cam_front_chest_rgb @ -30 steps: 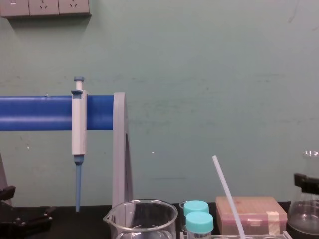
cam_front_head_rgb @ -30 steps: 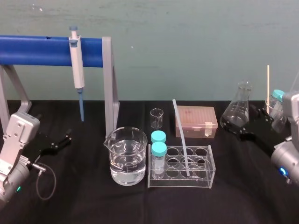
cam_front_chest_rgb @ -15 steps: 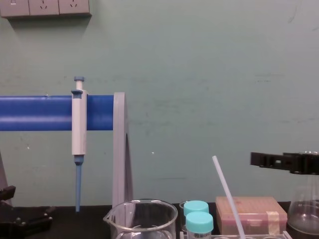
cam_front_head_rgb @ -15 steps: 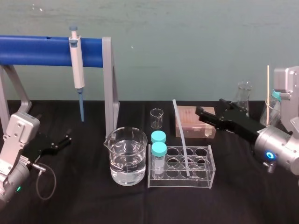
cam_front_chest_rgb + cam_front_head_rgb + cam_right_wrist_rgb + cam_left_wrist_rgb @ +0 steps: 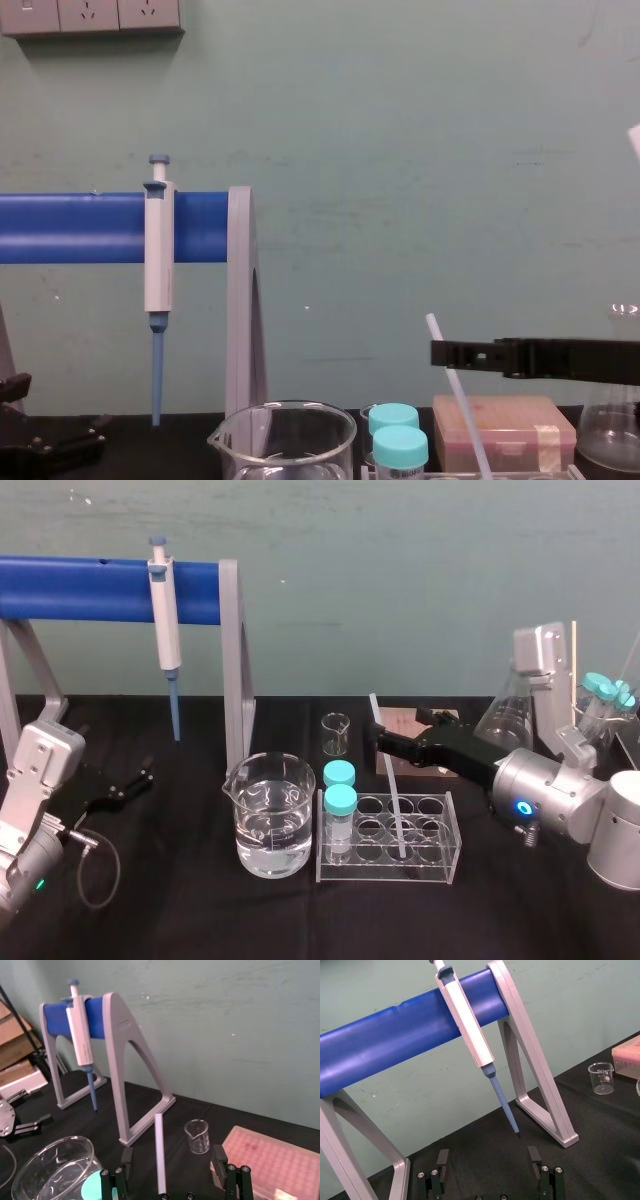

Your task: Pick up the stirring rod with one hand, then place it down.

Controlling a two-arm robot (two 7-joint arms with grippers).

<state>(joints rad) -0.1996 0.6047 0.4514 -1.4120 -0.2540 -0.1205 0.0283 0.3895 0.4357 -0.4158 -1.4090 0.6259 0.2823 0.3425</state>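
Note:
The stirring rod [image 5: 457,384] is leaning at a slant in the clear tube rack [image 5: 490,475], so it will slide up and out and leave the rack behind when I lift.
The stirring rod [image 5: 388,780] is a thin translucent white rod that leans in the clear tube rack [image 5: 438,862], its top tilted back and to the left. My right gripper [image 5: 397,730] reaches in from the right at the rod's upper part. It is open, and in the right wrist view the rod [image 5: 159,1150] stands between the two fingers [image 5: 126,1156] without touching either. From the chest, the tip of the black gripper [image 5: 447,353] crosses in front of the rod [image 5: 455,385]'s upper part. My left gripper [image 5: 128,783] rests open on the table at the far left.
Left of the rack stands a glass beaker of water [image 5: 269,815], and two teal-capped vials [image 5: 340,802] sit in the rack's left slots. Behind are a small beaker [image 5: 336,733], a pink tip box [image 5: 402,721] and a conical flask [image 5: 503,716]. A white-and-blue pipette [image 5: 165,630] hangs on the blue stand [image 5: 90,588].
My right arm has swung left from the flask at the right edge, over the tip box, until its open fingers straddle the rod. The left arm has not moved.

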